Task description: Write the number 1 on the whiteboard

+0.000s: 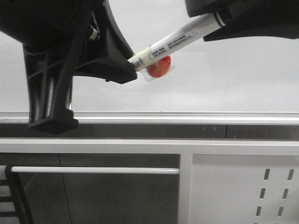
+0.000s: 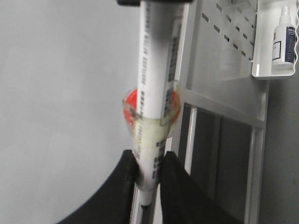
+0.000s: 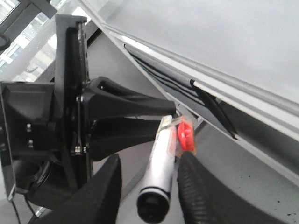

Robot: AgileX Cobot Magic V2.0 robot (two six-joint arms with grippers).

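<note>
The marker's front end (image 1: 140, 60) is covered by my left gripper near the nib, so next my left gripper opens and moves away while my right gripper holds the rear end (image 1: 211, 23).
The whiteboard (image 1: 215, 84) fills the back, glossy white, with its silver bottom rail (image 1: 187, 116). No number 1 shows on the part of it in view. A white marker (image 1: 173, 43) with a red round piece (image 1: 160, 67) taped to it slants across the front view. My left gripper (image 2: 148, 161) is shut on the marker's front end, and the nib (image 2: 145, 201) sits between the fingers. My right gripper (image 3: 147, 172) stands open around the marker's rear end (image 3: 153, 205), with a gap on one side. The whiteboard (image 2: 56, 93) stands well behind the marker.
Below the rail runs a white metal frame with a perforated panel (image 1: 275, 191) and a horizontal bar (image 1: 93, 170). In the left wrist view a white shelf (image 2: 275, 72) on the perforated panel (image 2: 224, 46) holds a spray bottle (image 2: 283, 39).
</note>
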